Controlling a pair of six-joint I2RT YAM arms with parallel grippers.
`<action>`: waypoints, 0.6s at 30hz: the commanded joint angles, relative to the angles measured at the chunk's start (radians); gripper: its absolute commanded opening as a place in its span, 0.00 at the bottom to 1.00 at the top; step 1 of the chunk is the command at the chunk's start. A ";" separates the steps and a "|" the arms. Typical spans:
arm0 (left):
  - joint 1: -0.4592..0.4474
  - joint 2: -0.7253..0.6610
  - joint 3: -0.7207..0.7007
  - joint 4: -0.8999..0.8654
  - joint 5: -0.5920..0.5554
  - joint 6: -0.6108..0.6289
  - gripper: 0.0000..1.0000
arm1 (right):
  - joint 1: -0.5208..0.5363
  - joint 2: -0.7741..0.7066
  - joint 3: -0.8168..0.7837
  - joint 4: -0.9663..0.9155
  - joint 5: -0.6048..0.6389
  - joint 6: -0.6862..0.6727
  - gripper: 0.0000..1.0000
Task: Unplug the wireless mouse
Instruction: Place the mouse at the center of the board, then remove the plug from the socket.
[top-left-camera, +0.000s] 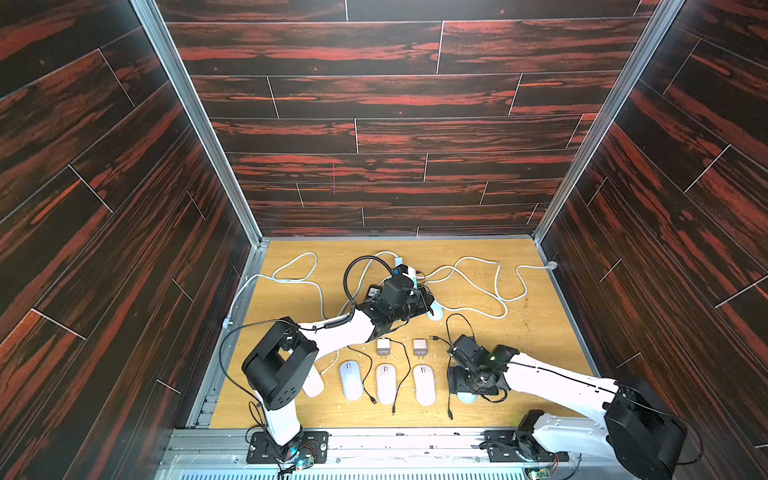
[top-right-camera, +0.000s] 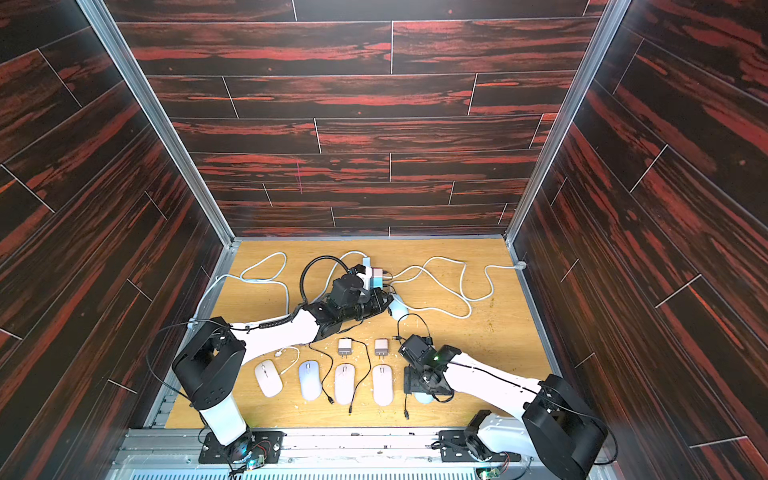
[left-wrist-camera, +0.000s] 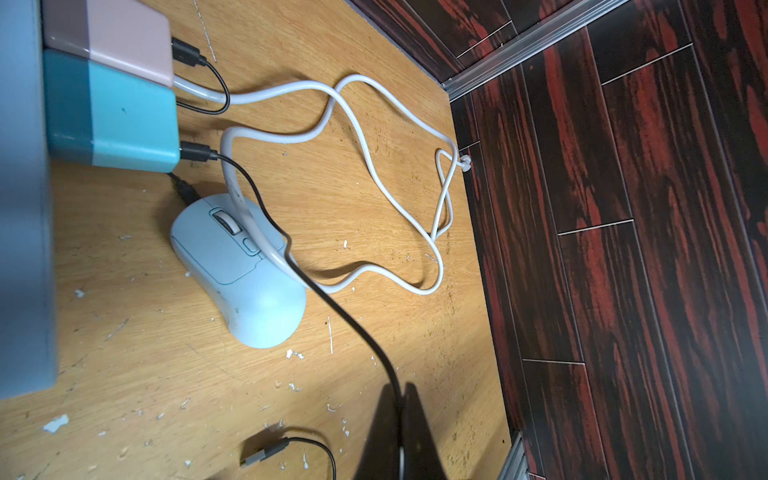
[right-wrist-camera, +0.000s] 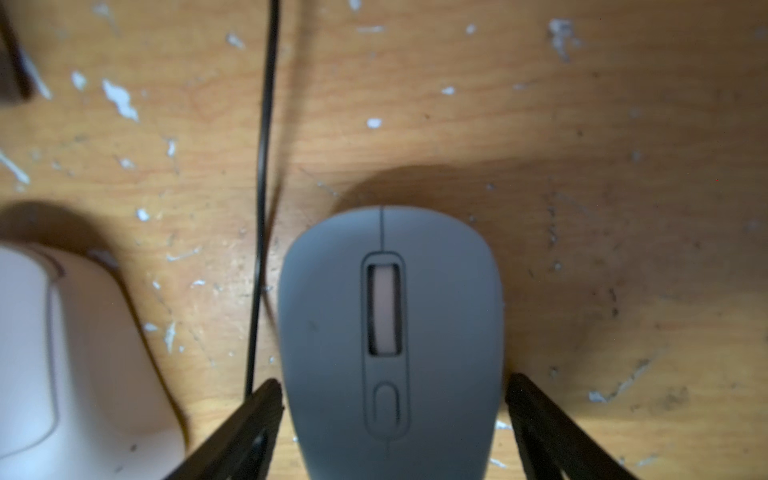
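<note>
The teal charger's plug (left-wrist-camera: 196, 151) sticks out clear of the pink charger's cable, so my right gripper should next lift off the blue mouse and then move toward that plug.
A pale blue wireless mouse (left-wrist-camera: 241, 274) lies next to the power strip (left-wrist-camera: 20, 208), with a black plug (left-wrist-camera: 185, 190) in its front end. It shows in both top views (top-left-camera: 436, 312) (top-right-camera: 400, 309). A teal charger (left-wrist-camera: 112, 120) and a pink charger (left-wrist-camera: 112, 37) sit in the strip, each with a black cable. The teal charger's cable (left-wrist-camera: 332, 311) runs over the mouse into my left gripper (left-wrist-camera: 399, 390), which is shut on it. My right gripper (right-wrist-camera: 392, 382) stands open astride a grey-blue mouse (right-wrist-camera: 390, 332) at the front right (top-left-camera: 466, 397).
Several more mice (top-left-camera: 351, 380) (top-left-camera: 386, 384) (top-left-camera: 424, 384) lie in a row at the front, with two unplugged white chargers (top-left-camera: 383, 346) (top-left-camera: 420, 347) behind them. Loose black cables (top-left-camera: 374, 401) trail between them. A white cord (top-left-camera: 478, 286) loops across the back right.
</note>
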 joint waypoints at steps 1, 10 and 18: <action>-0.002 -0.020 -0.030 -0.006 -0.007 0.010 0.00 | 0.005 -0.042 0.025 -0.053 0.049 0.046 0.89; -0.002 -0.070 -0.082 -0.097 0.015 0.094 0.00 | -0.015 -0.249 0.084 -0.012 0.173 0.034 0.89; -0.002 -0.181 -0.123 -0.201 -0.014 0.185 0.00 | -0.100 -0.119 0.203 0.162 0.095 -0.101 0.87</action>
